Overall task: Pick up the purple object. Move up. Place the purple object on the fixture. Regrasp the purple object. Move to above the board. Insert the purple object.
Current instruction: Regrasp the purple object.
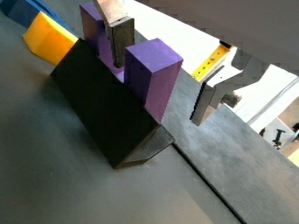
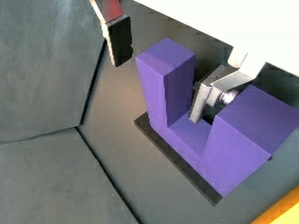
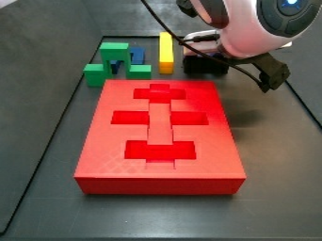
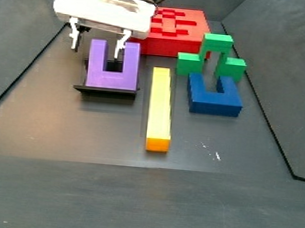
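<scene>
My gripper will see the far prong (image 1: 93, 28) rise level with the near one when I lift, because purple bridges the gap low (image 1: 117, 73) between the purple object's prongs.
The purple object (image 4: 112, 75) stands on the black fixture (image 4: 103, 90) with its two prongs pointing up. In both wrist views my gripper (image 1: 162, 87) (image 2: 162, 87) straddles one prong. One dark-padded finger (image 1: 117, 44) sits in the gap between the prongs. The silver finger (image 1: 216, 87) is outside the block, with a visible gap to the prong. The gripper (image 4: 99, 49) is open and grips nothing. The red board (image 4: 160, 32) (image 3: 113, 141) lies beyond the fixture. In a side view the arm hides the purple object.
A yellow bar (image 4: 159, 107) (image 3: 167, 52) lies right beside the fixture. Past it, green blocks (image 4: 214, 56) (image 3: 113, 58) stand next to a blue block (image 4: 213, 94). Dark walls enclose the floor.
</scene>
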